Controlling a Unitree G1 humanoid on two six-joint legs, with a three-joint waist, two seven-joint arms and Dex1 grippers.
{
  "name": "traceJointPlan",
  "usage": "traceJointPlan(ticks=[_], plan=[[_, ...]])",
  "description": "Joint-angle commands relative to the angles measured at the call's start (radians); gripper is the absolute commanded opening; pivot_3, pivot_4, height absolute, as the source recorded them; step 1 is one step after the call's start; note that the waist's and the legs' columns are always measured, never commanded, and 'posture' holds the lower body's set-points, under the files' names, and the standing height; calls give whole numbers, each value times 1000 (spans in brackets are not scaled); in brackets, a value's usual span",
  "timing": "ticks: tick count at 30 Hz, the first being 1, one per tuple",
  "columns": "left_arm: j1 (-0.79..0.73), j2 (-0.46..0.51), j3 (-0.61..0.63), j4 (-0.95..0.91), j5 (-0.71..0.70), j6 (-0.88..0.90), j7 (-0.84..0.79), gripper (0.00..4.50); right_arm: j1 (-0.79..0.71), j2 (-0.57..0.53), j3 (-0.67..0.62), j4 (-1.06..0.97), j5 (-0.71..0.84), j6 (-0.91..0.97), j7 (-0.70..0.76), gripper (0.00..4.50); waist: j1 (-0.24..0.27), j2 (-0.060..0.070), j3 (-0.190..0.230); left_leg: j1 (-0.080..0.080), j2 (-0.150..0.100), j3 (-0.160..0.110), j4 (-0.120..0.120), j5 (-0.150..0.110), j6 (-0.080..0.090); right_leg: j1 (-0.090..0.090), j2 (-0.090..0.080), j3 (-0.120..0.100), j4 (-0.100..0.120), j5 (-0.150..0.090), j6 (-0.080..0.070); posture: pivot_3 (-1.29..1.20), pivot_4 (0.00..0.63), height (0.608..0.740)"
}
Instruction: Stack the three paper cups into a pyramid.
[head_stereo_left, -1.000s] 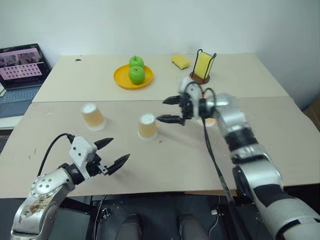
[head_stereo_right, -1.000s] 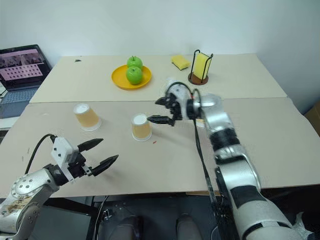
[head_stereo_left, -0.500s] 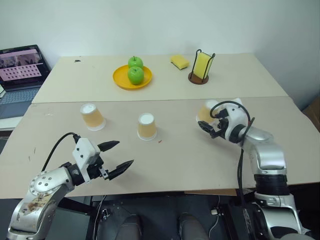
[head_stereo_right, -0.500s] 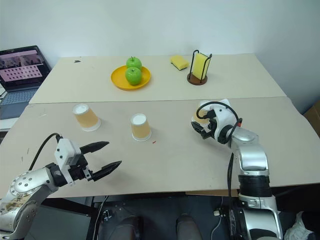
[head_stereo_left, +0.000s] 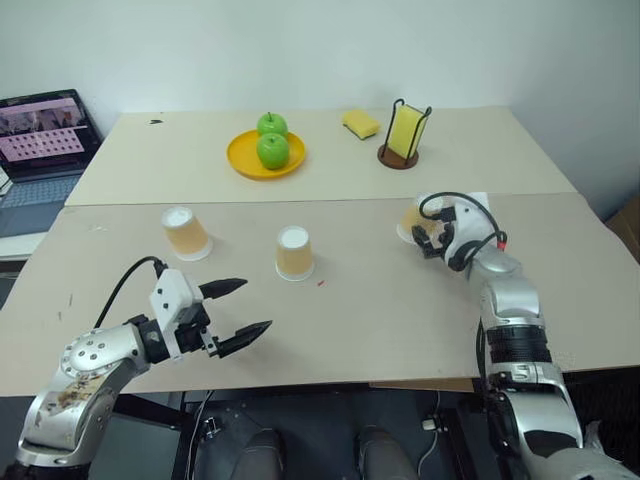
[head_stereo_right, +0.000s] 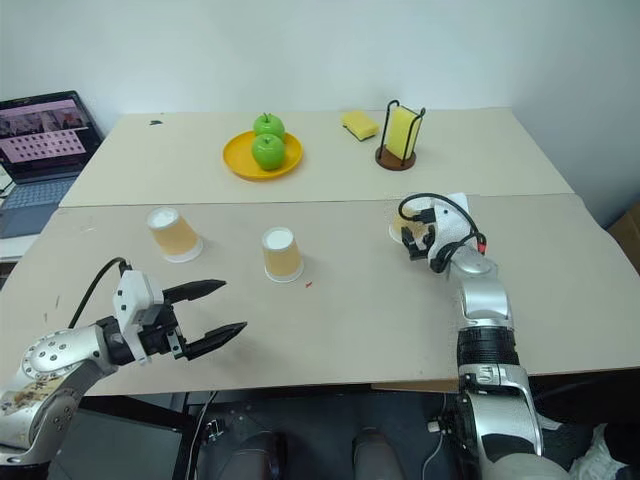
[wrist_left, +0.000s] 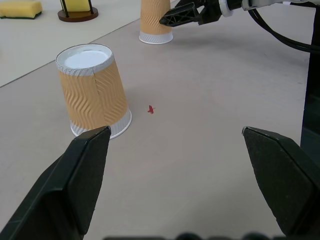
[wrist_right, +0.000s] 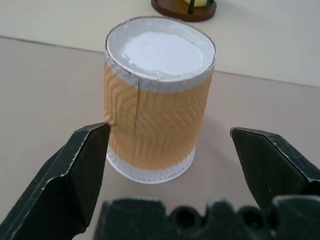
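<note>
My right gripper keeps moving forward until the cup's sides (wrist_right: 192, 120) sit inside its open fingers' gap, as the paper cup (wrist_right: 156, 102) nearest it is in line with that gap.
Three paper cups stand upside down on the near table, apart from one another: a left cup (head_stereo_left: 186, 233), a middle cup (head_stereo_left: 294, 252) and a right cup (head_stereo_left: 411, 220). No pyramid stands. My right gripper (head_stereo_left: 427, 238) is open and level at the right cup (wrist_right: 157, 100), whose sides sit just ahead of the two spread fingertips, touching neither. My left gripper (head_stereo_left: 256, 305) hangs open over the table's front left, empty, pointing toward the middle cup (wrist_left: 95, 90) a short way off.
On the far table sit a yellow plate (head_stereo_left: 240, 158) with two green apples, a loose yellow sponge (head_stereo_left: 361, 122) and a wire holder (head_stereo_left: 405, 135) with another sponge. A laptop (head_stereo_left: 40, 130) stands at the far left. A seam divides the two tables.
My right arm swung from beside the middle cup over to the right cup, sinking lower and turning its wrist forward. The left gripper stayed almost still and open.
</note>
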Motion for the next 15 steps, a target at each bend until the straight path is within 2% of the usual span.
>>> traceJointPlan(ticks=[1, 8, 15], plan=[[-5, 9, 4, -12, 6, -22, -7, 4500, -40, 14, -20, -19, 46, -40, 10, 4482, 0, 0, 0, 0, 0, 0, 0, 0, 0, 0, 0, 0, 0, 0, 0, 0, 150, 732], [4, 11, 10, -16, 11, -22, -3, 4500, -82, 18, -16, 9, 58, -63, 6, 4482, -1, 0, 0, 0, 0, 0, 0, 0, 0, 0, 0, 0, 1, 0, 0, 0, 150, 732], [14, 6, 12, -25, 16, -18, 6, 4500, -172, 9, -8, 191, 30, -170, -11, 4482, -1, 0, 0, 0, 0, 0, 0, 0, 0, 0, 0, 0, 0, 0, 0, 0, 150, 732]])
